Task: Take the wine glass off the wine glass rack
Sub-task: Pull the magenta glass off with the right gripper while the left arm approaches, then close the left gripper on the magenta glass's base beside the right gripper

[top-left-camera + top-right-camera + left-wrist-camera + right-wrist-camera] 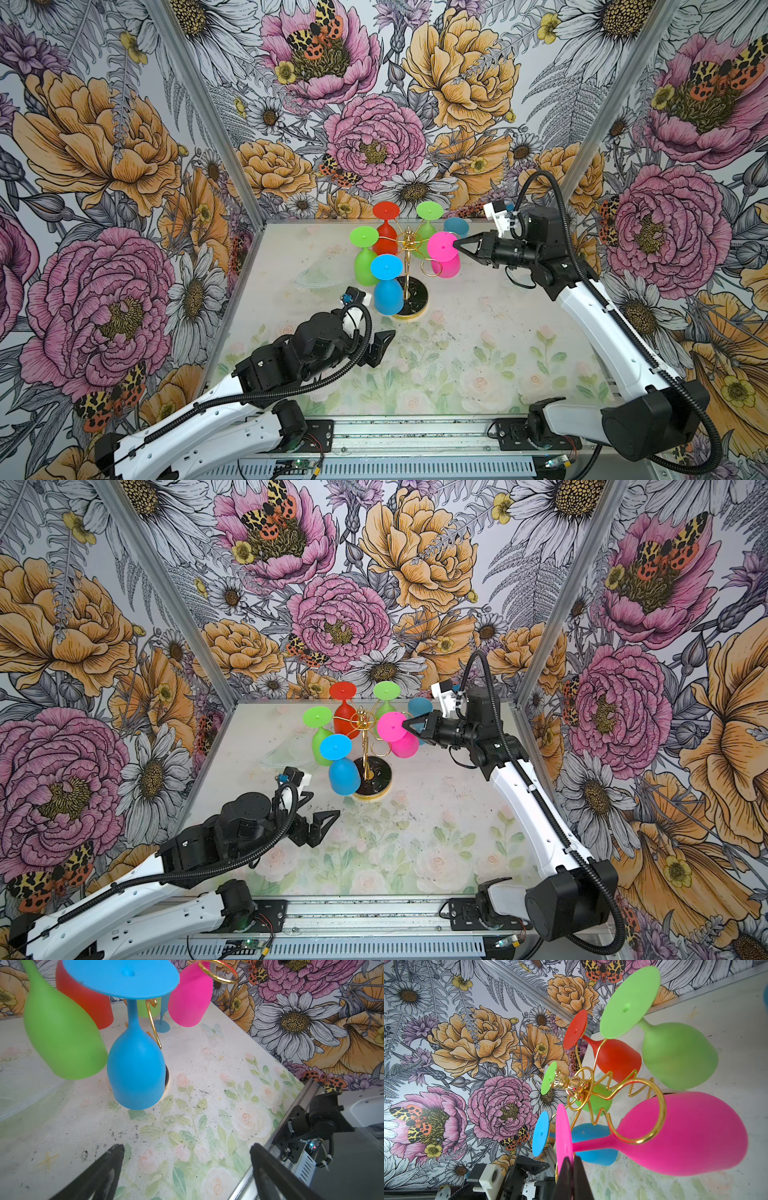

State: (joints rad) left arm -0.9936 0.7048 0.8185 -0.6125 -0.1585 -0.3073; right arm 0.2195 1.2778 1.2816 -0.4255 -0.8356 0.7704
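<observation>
The pink glass's foot [392, 726] is free opposite the robot's right gripper, so the left gripper should keep going past the hanging blue glass and close on the foot's free edge [381, 731].
The wine glass rack [409, 270] [365, 750], thin gold wire on a round black base, stands mid-table with several coloured glasses hanging bowl down. The pink wine glass [448, 266] [405, 744] [685, 1136] hangs tilted on its right side. A gold loop [638, 1141] lies across its stem near the bowl. My right gripper [456, 245] [404, 725] [572, 1160] is shut on the rim of the pink foot disc. My left gripper [322, 810] [187, 1148] stands open and empty, low over the table, just in front of the hanging blue glass [388, 293] [135, 1072].
Green [365, 266], red [384, 239] and another green glass [428, 226] hang on the rack's left and back. A blue glass [456, 226] [162, 1026] stands upright on the table behind the rack. A clear dish [316, 274] lies left of it. Walls close in on three sides.
</observation>
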